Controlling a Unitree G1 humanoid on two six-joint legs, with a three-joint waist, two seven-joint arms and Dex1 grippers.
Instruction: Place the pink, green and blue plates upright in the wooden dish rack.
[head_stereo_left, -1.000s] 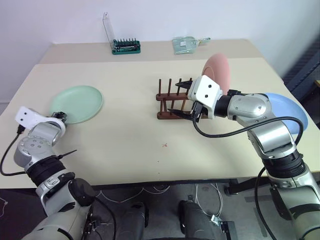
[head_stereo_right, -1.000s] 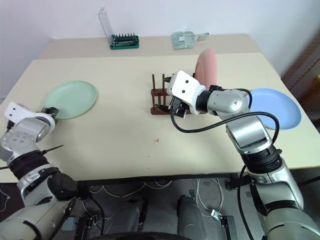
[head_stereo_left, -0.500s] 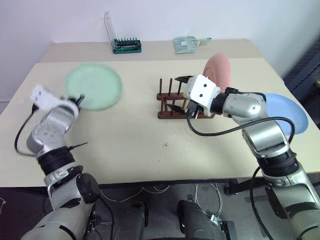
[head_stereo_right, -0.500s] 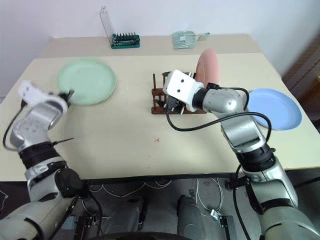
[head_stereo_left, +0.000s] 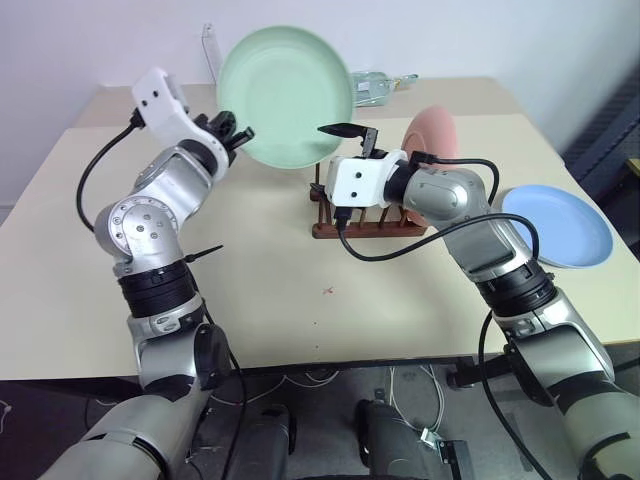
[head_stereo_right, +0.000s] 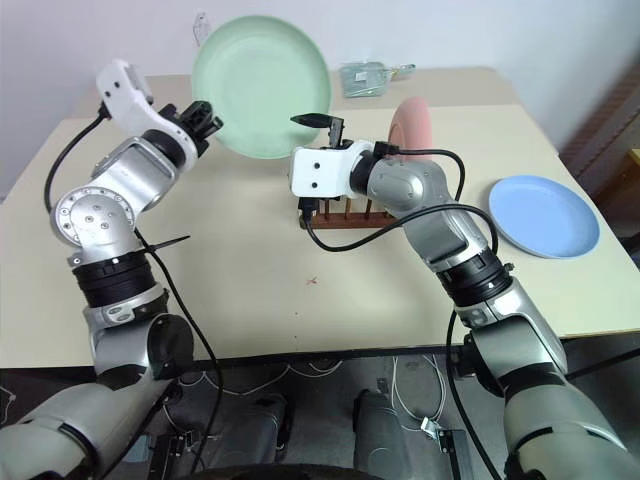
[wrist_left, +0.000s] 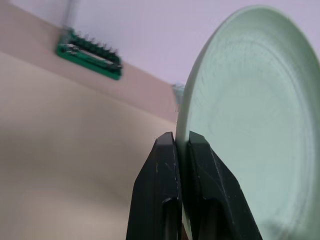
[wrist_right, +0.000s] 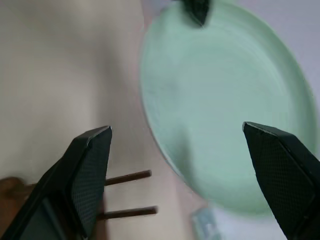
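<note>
I need to take the green plate (head_stereo_left: 285, 95) by its free rim (head_stereo_left: 349, 115) with my right gripper and turn it edge-on first, because the plate stands broadside to the rack's slots in my left gripper.
My left gripper (wrist_left: 182, 137) is shut on the rim of the pale green plate (head_stereo_left: 285, 95). It holds the plate upright in the air, above and to the left of the wooden dish rack (head_stereo_left: 365, 228). The pink plate (head_stereo_left: 437, 138) stands upright between the pegs at the right end of the rack. The blue plate (head_stereo_left: 558, 225) lies flat on the table at the far right. In front of the rack my right gripper (wrist_right: 176, 129) is open and empty. It points at the lower part of the green plate, and its upper finger (head_stereo_left: 342, 130) is close to that plate's rim.
A green-based tool holder (wrist_left: 90, 55) and a clear packet (head_stereo_left: 385, 82) sit on the back table by the wall. The beige table (head_stereo_left: 260, 300) stretches bare in front of and to the left of the rack. Black cables hang from both wrists.
My left gripper closed on the green plate, lifted it off the table and swung it up and right toward the rack, tilting it upright. My right gripper rolled and moved left, staying open.
</note>
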